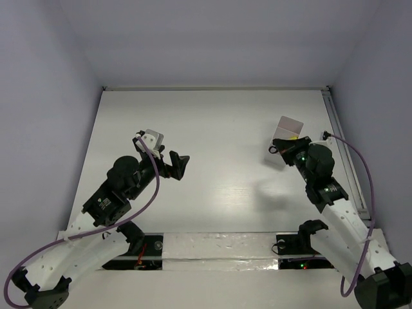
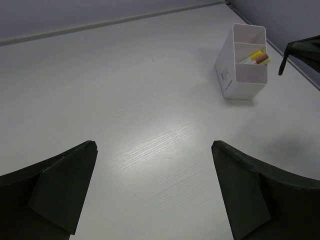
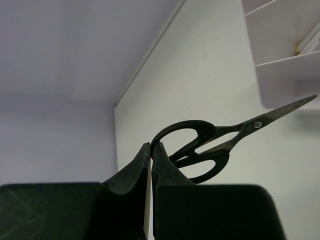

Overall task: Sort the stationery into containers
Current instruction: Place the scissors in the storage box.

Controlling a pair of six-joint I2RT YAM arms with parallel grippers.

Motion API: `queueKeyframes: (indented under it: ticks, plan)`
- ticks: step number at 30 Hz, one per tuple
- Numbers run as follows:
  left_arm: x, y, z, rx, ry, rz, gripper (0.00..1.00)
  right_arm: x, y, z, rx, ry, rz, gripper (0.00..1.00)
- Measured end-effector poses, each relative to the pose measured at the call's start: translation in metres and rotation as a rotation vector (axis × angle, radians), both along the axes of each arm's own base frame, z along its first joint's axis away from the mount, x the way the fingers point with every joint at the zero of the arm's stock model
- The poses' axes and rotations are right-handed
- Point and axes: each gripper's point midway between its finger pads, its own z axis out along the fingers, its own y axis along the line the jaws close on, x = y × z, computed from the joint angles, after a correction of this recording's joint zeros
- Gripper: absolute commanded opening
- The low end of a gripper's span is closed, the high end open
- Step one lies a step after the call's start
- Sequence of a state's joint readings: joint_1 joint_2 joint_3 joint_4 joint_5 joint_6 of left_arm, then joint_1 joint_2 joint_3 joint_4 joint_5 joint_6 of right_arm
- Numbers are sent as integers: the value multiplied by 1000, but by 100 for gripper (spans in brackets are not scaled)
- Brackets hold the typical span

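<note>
The scissors' blades (image 3: 282,112) hang at the white container's front rim, so my right gripper should move them until they lie over the empty front compartment (image 2: 251,74), then open.
The white divided container (image 1: 289,127) stands at the table's back right. In the left wrist view the container (image 2: 239,65) holds a yellow pen (image 2: 256,53) and a dark-red-capped pen (image 2: 261,58) in its middle compartment. My right gripper (image 1: 279,149) hangs just in front of it, shut on one handle ring of the black-handled scissors (image 3: 220,145). In the right wrist view my right gripper (image 3: 151,146) holds them with the blades pointing towards the container (image 3: 285,55). My left gripper (image 1: 179,164) is open and empty above bare table (image 2: 153,145). No erasers are in view.
A metal rail (image 1: 341,148) runs along the table's right edge. Walls close the back and both sides. A white taped strip (image 1: 212,248) lies at the near edge between the arm bases. A purple cable (image 1: 368,187) loops beside the right arm.
</note>
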State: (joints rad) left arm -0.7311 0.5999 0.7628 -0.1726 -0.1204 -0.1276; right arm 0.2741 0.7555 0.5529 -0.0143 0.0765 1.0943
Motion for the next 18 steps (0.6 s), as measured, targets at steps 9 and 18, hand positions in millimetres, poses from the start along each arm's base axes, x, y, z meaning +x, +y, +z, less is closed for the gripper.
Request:
queueKeyframes:
  ticks: [9, 18]
  plan:
    - [-1, -1, 1, -3, -2, -8, 99, -8, 15, 20, 134, -70, 71, 0]
    - [-1, -2, 0, -1, 1, -11, 99, 13, 8, 1, 180, -21, 51, 0]
